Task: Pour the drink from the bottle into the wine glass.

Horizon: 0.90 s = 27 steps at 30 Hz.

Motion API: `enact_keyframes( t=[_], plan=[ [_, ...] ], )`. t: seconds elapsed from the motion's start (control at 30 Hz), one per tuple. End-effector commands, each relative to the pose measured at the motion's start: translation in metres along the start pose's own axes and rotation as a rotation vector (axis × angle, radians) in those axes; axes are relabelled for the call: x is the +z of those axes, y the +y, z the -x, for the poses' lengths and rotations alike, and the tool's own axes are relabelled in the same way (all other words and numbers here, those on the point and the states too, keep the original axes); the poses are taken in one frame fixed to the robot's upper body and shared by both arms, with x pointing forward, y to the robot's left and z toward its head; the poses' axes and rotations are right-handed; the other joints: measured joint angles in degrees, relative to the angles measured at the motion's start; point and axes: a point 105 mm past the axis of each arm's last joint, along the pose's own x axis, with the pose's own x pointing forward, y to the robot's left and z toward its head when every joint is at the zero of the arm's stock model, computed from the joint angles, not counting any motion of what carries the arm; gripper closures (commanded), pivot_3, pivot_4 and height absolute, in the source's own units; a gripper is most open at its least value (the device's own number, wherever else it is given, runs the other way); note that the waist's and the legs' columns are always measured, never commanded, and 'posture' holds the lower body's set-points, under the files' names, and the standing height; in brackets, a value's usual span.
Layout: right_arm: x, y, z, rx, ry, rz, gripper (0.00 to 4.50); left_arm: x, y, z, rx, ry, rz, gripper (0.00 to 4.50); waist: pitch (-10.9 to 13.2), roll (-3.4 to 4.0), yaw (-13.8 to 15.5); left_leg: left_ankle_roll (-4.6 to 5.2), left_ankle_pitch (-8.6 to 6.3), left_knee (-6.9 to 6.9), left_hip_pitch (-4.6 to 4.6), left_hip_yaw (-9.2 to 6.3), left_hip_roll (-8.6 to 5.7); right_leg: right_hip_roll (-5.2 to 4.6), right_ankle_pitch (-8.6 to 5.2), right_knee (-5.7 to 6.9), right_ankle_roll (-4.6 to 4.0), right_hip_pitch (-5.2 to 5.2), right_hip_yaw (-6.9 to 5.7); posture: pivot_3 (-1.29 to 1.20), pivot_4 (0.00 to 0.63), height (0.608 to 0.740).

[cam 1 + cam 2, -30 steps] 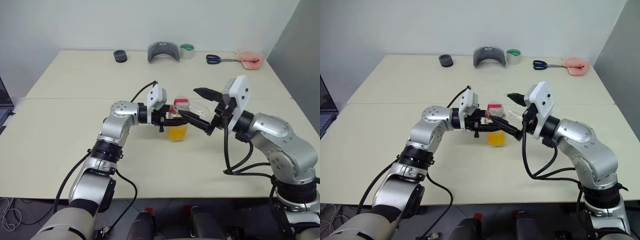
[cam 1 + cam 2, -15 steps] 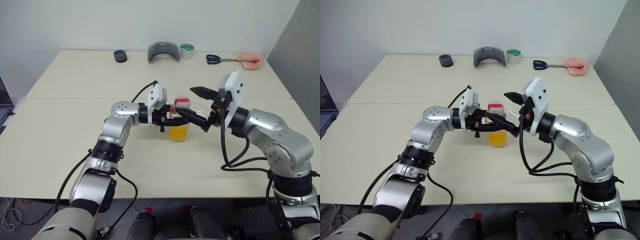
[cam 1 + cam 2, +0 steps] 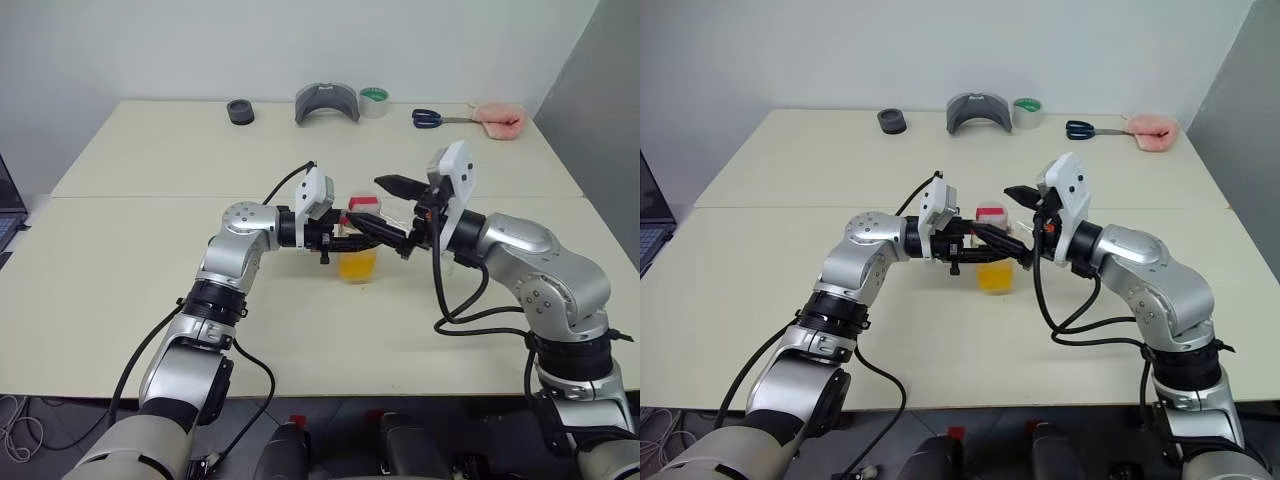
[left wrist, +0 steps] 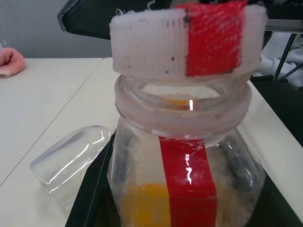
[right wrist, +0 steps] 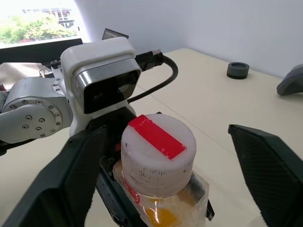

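Note:
The white cap's smooth lower edge [image 5: 152,191] goes around the neck of the bottle above the bottle's shoulder. The cap [image 5: 159,145] will come off in one piece when I lift it away.
My left gripper [image 3: 343,240] is shut on the bottle [image 3: 357,252] and holds it upright over the middle of the table. The bottle is clear, with a red strip down its side and a white cap [image 5: 158,149] with a red band. Orange drink [image 4: 144,205] fills its lower part. My right gripper [image 3: 366,200] is open, one finger on each side of the cap, with a gap at the far finger [image 5: 270,175]. In the left wrist view the wine glass [image 4: 71,163] seems to lie on its side on the table past the bottle.
Along the table's far edge lie a black ring [image 3: 240,112], a grey curved piece [image 3: 327,102], a tape roll [image 3: 374,101], blue-handled scissors [image 3: 435,118] and a pink cloth [image 3: 499,118]. A laptop [image 3: 8,215] shows at the left edge.
My right gripper has moved left toward the bottle, and its fingers now straddle the cap. The left arm and the bottle have stayed in place.

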Motion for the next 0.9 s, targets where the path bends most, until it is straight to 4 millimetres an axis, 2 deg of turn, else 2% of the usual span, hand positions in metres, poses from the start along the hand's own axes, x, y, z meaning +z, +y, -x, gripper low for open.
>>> enact_keyframes(
  t=[0.03, 0.17, 0.43, 0.57, 0.7, 0.77, 0.83, 0.9],
  plan=[
    [0.012, 0.009, -0.003, 0.045, -0.035, 0.022, 1.31, 0.017, 0.0, -0.001, -0.003, -0.045, -0.053, 2.74, 0.0, 0.0, 0.0, 0.0, 0.0, 0.0, 0.0, 0.0, 0.0, 0.0, 0.0, 0.0, 0.0, 0.0, 0.0, 0.0, 0.15, 0.74],
    [0.011, 0.011, -0.004, 0.054, -0.026, 0.028, 2.63, 0.017, 0.0, -0.001, -0.002, -0.045, -0.053, 2.74, 0.0, 0.0, 0.0, 0.0, 0.0, 0.0, 0.0, 0.0, -0.01, 0.0, 0.0, 0.0, 0.0, 0.0, 0.0, 0.0, 0.15, 0.74],
    [0.017, 0.009, -0.003, 0.015, -0.06, 0.193, 2.76, 0.017, -0.001, 0.0, 0.002, -0.045, -0.051, 2.76, 0.0, 0.0, -0.1, 0.0, 0.0, 0.0, 0.0, -0.01, 0.0, 0.0, 0.0, 0.0, 0.0, 0.0, -0.01, 0.0, 0.15, 0.74],
    [0.022, -0.005, 0.009, -0.073, -0.165, -0.038, 2.76, 0.016, -0.002, 0.0, 0.004, -0.049, -0.047, 2.76, 0.0, 0.0, 0.0, 0.0, 0.0, 0.0, 0.0, -0.02, 0.01, 0.0, 0.0, -0.01, 0.0, 0.01, -0.01, 0.0, 0.15, 0.74],
    [0.028, -0.018, 0.023, -0.154, -0.203, -0.082, 2.76, 0.015, -0.002, 0.0, 0.01, -0.048, -0.044, 2.76, 0.0, 0.0, 0.1, 0.0, 0.0, 0.01, -0.01, -0.01, -0.01, -0.03, 0.0, 0.01, 0.0, 0.01, 0.02, 0.0, 0.15, 0.74],
    [0.03, -0.032, 0.037, -0.244, -0.207, -0.057, 2.78, 0.015, -0.001, 0.002, 0.02, -0.049, -0.042, 2.76, 0.0, 0.0, 0.1, 0.0, 0.0, 0.01, -0.01, -0.02, -0.01, -0.03, 0.0, 0.01, -0.01, 0.01, 0.01, 0.0, 0.15, 0.74],
    [0.022, -0.063, 0.068, -0.449, -0.155, 0.041, 2.78, 0.015, 0.003, 0.005, 0.049, -0.055, -0.036, 2.76, 0.0, 0.0, 0.2, 0.0, 0.0, -0.01, -0.02, -0.02, -0.01, -0.02, 0.0, -0.01, -0.01, 0.01, 0.0, 0.0, 0.15, 0.74],
    [0.012, -0.082, 0.091, -0.593, -0.101, 0.099, 2.78, 0.016, 0.005, 0.008, 0.07, -0.061, -0.029, 2.76, 0.0, 0.0, 0.4, 0.0, 0.0, -0.01, -0.02, 0.0, -0.03, -0.02, 0.0, -0.03, 0.0, 0.01, 0.01, 0.0, 0.15, 0.74]
  ],
)
